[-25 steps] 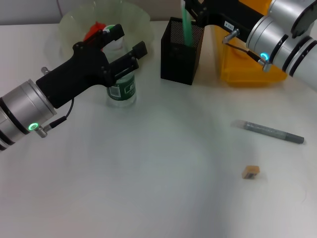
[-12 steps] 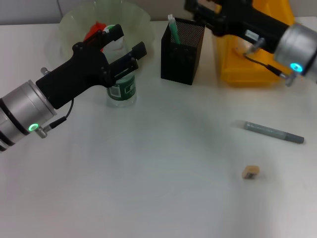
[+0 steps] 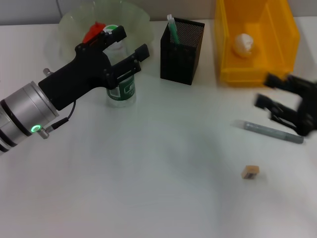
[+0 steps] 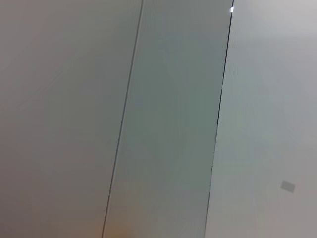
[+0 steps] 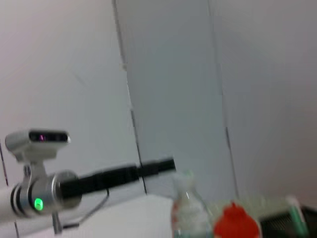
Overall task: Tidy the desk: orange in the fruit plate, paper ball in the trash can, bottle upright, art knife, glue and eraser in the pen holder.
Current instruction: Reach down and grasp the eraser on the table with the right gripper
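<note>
The eraser lies clear of the art knife, so my open right gripper should now move toward the eraser and close once its fingers are on both sides of it.
The bottle stands upright in front of the fruit plate, and my left gripper is open and empty near its top. The orange lies in the plate behind that arm. In the trash can rests the paper ball. The glue leans inside the pen holder. My right gripper hangs open and empty, blurred, just above the grey art knife. Closer to the front lies the eraser. The right wrist view shows the bottle, the orange and my left arm.
The trash can stands directly right of the pen holder, close behind my right gripper. White tabletop spreads across the centre and front. Only grey wall panels appear in the left wrist view.
My right arm let go of the glue in the pen holder, then swung from above it down to the right, over the art knife. The left arm and bottle stayed put.
</note>
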You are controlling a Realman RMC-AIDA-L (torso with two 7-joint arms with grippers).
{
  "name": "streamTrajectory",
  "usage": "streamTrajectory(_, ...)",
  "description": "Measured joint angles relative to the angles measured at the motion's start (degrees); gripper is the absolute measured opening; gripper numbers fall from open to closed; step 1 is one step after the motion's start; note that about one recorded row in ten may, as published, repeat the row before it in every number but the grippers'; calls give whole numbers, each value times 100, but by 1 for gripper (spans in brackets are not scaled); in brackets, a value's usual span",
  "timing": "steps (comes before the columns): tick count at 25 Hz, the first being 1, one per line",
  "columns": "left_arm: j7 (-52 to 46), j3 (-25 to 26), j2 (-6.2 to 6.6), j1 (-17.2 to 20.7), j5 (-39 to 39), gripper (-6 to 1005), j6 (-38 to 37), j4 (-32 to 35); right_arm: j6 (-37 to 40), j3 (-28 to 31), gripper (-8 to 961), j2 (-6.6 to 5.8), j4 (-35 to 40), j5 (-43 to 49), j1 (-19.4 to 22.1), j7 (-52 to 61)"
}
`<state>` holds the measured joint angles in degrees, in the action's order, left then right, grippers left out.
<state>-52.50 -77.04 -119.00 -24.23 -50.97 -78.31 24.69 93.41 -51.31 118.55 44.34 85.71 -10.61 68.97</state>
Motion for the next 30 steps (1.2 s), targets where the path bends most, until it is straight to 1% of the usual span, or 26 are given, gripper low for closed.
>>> streamTrajectory(3, 65, -2, 0, -18, 0, 750, -13, 0, 410, 776, 559, 23, -319, 619, 195, -459)
streamTrajectory(4, 65, -1, 0, -20, 0, 750, -15, 0, 561, 1083, 558, 44, -618, 812, 331, -963)
streamTrajectory(6, 65, 0, 0, -21, 0, 750, -19, 0, 579, 1146, 557, 48, -744, 854, 380, -1159)
streamTrajectory(8, 65, -1, 0, -21, 0, 750, -55, 0, 537, 1208, 556, 52, -1083, 902, 462, -1484)
streamTrajectory(9, 65, -5, 0, -22, 0, 750, -68, 0, 501, 1232, 556, 51, -1395, 926, 489, -1701)
streamTrajectory(10, 65, -11, 0, -24, 0, 750, -82, 0, 501, 1232, 556, 51, -1395, 926, 489, -1701)
streamTrajectory(13, 65, -22, 4, -25, 0, 750, -113, 6, 390, 1240, 555, 50, -1920, 1065, 507, -2180)
streamTrajectory(14, 65, -13, 4, -17, 0, 749, -121, 7, 275, 1258, 555, 54, -2266, 1109, 511, -2561)
streamTrajectory(15, 65, -13, 4, -17, 0, 749, -121, 7, 275, 1258, 555, 54, -2266, 1109, 511, -2561)
streamTrajectory(19, 65, -11, 0, 12, 0, 749, -138, 2, 14, 1557, 554, 63, -3011, 1096, 482, -3463)
streamTrajectory(27, 65, 7, 10, 15, 0, 748, -155, 1, -288, 1598, 552, 78, -3410, 1095, 434, -3827)
streamTrajectory(30, 65, 12, 12, 15, 0, 748, -154, 3, -420, 1598, 532, 80, -3506, 1096, 374, -3872)
